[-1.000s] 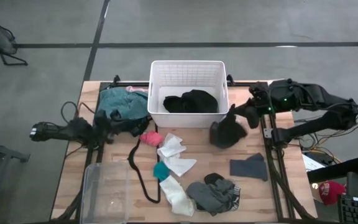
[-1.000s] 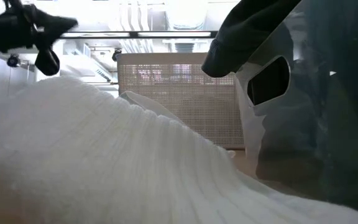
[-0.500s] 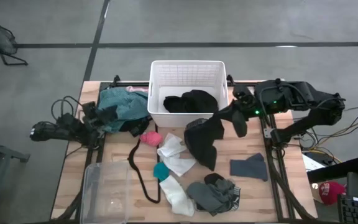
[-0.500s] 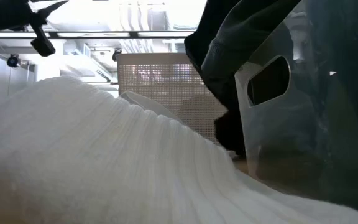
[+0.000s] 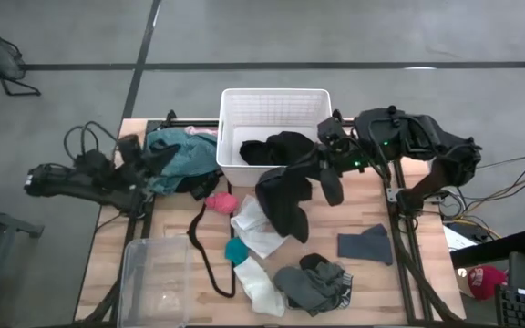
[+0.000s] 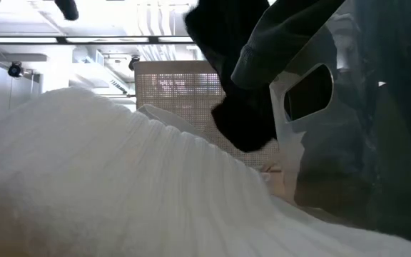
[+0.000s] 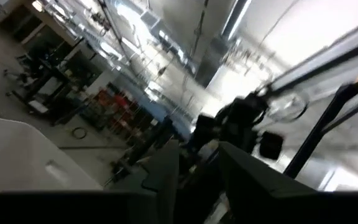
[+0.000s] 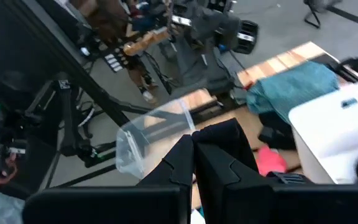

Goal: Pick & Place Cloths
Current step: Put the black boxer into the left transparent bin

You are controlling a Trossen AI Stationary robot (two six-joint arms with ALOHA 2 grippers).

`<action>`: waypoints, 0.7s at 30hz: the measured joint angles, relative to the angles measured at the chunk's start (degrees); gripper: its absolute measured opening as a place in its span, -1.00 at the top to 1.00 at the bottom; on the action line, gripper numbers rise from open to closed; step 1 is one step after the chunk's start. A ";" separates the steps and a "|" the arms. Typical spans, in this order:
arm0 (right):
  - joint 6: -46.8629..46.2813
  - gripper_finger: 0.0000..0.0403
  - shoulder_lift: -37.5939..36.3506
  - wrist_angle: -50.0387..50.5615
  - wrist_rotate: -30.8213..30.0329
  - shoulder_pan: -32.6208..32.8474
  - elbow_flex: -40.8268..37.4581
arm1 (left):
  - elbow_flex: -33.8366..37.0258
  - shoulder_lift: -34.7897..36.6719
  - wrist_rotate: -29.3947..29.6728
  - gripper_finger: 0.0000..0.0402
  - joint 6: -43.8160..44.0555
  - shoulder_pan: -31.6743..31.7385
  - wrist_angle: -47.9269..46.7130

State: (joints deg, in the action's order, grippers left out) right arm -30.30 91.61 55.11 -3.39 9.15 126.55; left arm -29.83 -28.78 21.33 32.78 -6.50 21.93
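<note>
The robot's left gripper should keep moving toward the hanging cloth until its fingers close on it, since the black cloth's lower end hangs free below the right gripper.
My right gripper is shut on a black cloth just in front of the white basket, which holds black pieces. In the low view the cloth hangs in front of the basket. My left gripper is open and empty next to the teal garment at the far left, and it points upward. White socks, a pink bit, a teal bit and dark grey pieces lie on the table. My right gripper pinches the black cloth's upper end between its two shut fingers. The fingers come about level from the table's right. The cloth hangs slack below them, and in the low view its lower end is clear of the table.
A thin black cord loop lies left of the socks. A clear plastic container stands at the near left. A white sock fills the lower left of the low view. A grey pile lies near the front edge.
My right gripper has carried the black cloth from the table's right side toward the left, to in front of the basket. The cloth now hangs clear and has swung out longer. My left gripper has risen, drawn back toward the table's left edge and tipped upward.
</note>
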 joint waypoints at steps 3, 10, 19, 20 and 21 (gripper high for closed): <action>1.00 0.96 2.47 0.10 0.73 0.00 4.28 | -7.17 -7.47 -3.15 0.13 -3.43 0.00 -5.05; 1.83 0.96 4.52 -3.40 3.09 0.00 8.12 | -19.16 -21.27 -8.93 -0.41 -6.21 -0.02 -8.26; 1.83 0.96 4.13 -5.38 3.43 0.00 8.17 | -25.05 -33.71 -16.26 -0.70 -3.86 -0.32 -8.23; 1.83 0.96 4.14 -5.40 3.40 0.00 8.17 | -25.45 -35.06 -16.94 -0.71 -3.62 -0.65 -8.49; 1.83 0.96 4.14 -5.40 3.43 0.00 8.17 | -25.98 -36.40 -17.88 -0.71 -3.71 -1.00 -8.79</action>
State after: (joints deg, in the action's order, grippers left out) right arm -28.47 95.74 49.71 0.03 9.15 134.72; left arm -55.81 -65.18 3.45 29.07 -7.51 13.14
